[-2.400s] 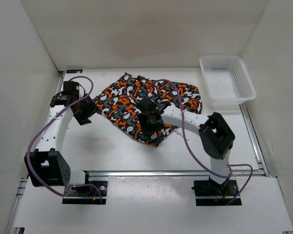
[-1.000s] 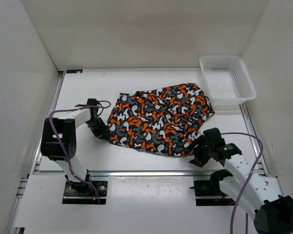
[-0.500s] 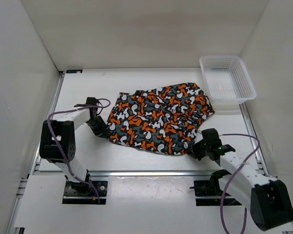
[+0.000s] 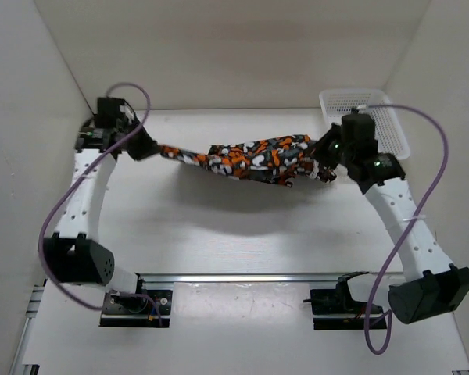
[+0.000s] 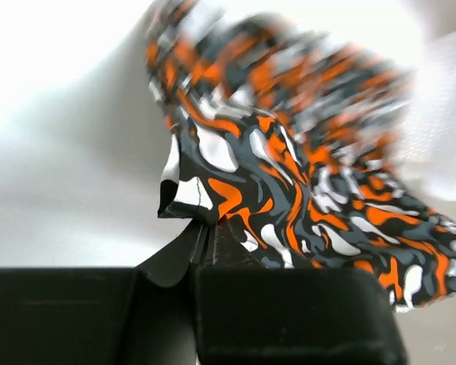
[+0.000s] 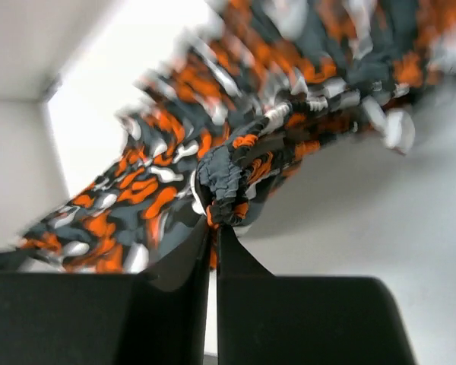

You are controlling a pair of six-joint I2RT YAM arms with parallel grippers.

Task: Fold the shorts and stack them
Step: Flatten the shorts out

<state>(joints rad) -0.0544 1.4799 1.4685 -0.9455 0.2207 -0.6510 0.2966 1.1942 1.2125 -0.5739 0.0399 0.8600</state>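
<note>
The shorts are hanging from both grippers in a bunched piece (image 4: pixel 254 160). I should swing them back and put the loose cloth down toward the metal bar before I fold them.
The camouflage shorts (image 4: pixel 250 160), printed in orange, white, grey and black, hang stretched in the air above the table between both arms, casting a shadow below. My left gripper (image 4: pixel 158 150) is shut on the shorts' left corner (image 5: pixel 184 194). My right gripper (image 4: pixel 322 166) is shut on the bunched elastic edge (image 6: pixel 224 182) at the shorts' right end. The fabric sags slightly in the middle and looks motion-blurred in both wrist views.
A white mesh basket (image 4: pixel 391 129) stands at the back right corner, partly behind the right arm. White walls enclose the table on three sides. A metal rail (image 4: pixel 242 276) runs along the near edge by the arm bases.
The shorts lay flat on the table with both grippers low at their edges. The right gripper closed on them, and both arms rose and moved back, lifting the shorts taut.
</note>
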